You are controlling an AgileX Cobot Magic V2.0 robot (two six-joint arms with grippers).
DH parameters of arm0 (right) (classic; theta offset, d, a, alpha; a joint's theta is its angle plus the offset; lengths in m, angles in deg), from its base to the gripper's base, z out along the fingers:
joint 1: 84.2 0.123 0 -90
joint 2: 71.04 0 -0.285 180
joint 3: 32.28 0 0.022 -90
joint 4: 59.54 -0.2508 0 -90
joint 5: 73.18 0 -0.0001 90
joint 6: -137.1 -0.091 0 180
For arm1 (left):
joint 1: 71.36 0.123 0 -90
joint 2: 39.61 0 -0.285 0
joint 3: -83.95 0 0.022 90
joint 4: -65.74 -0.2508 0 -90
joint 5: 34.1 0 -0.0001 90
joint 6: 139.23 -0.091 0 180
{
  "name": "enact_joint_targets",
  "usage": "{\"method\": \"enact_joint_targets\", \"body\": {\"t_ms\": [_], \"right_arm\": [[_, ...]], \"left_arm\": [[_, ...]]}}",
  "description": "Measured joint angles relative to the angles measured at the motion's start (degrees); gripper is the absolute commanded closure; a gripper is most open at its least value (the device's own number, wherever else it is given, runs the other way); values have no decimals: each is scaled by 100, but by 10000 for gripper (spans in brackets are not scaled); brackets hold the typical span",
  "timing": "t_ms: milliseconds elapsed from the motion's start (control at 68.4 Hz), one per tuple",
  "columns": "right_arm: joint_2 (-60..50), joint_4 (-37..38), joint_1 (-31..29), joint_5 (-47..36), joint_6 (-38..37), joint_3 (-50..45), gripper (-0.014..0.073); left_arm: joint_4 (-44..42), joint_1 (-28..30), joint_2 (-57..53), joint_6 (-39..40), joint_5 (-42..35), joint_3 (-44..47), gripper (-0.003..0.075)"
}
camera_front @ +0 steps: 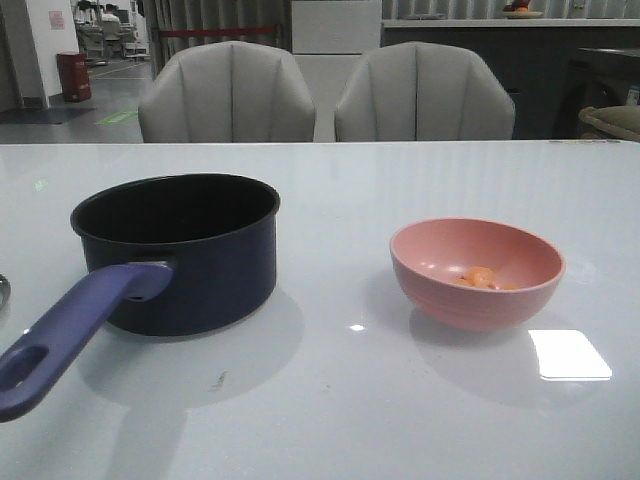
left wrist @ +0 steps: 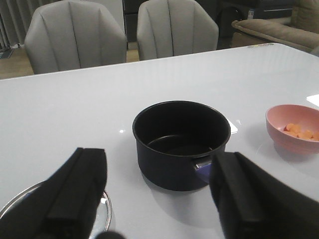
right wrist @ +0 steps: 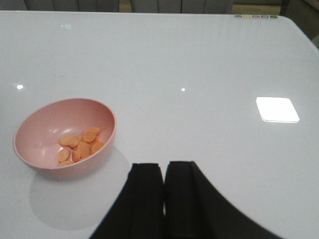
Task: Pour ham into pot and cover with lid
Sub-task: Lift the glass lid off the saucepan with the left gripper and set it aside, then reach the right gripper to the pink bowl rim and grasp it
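Note:
I am going to tip the pink bowl over the pot. The chunks lie loose inside, so I expect all the ham to drop out and leave the bowl empty.
The dark navy pot stands empty on the left of the table, its purple-blue handle pointing toward the front edge. Small orange-pink ham chunks lie in a pink bowl on the right. In the left wrist view my left gripper is open above the table, short of the pot, with the glass lid's metal rim showing beside one finger. In the right wrist view my right gripper is shut on nothing, apart from the bowl and its ham. Neither gripper shows in the front view.
Two grey chairs stand behind the table's far edge. A bright square glare lies on the white tabletop near the bowl.

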Motion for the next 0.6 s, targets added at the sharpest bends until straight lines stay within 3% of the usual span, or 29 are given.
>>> {"method": "enact_joint_targets", "body": {"t_ms": [248,599], "right_arm": [[1600,-392,0,129,0,728,56],[4867,-1125,147,129,0,2267,37]], "left_arm": [[0,0,0,0,-10,0,231],[0,0,0,0,-7,0,231]]}}
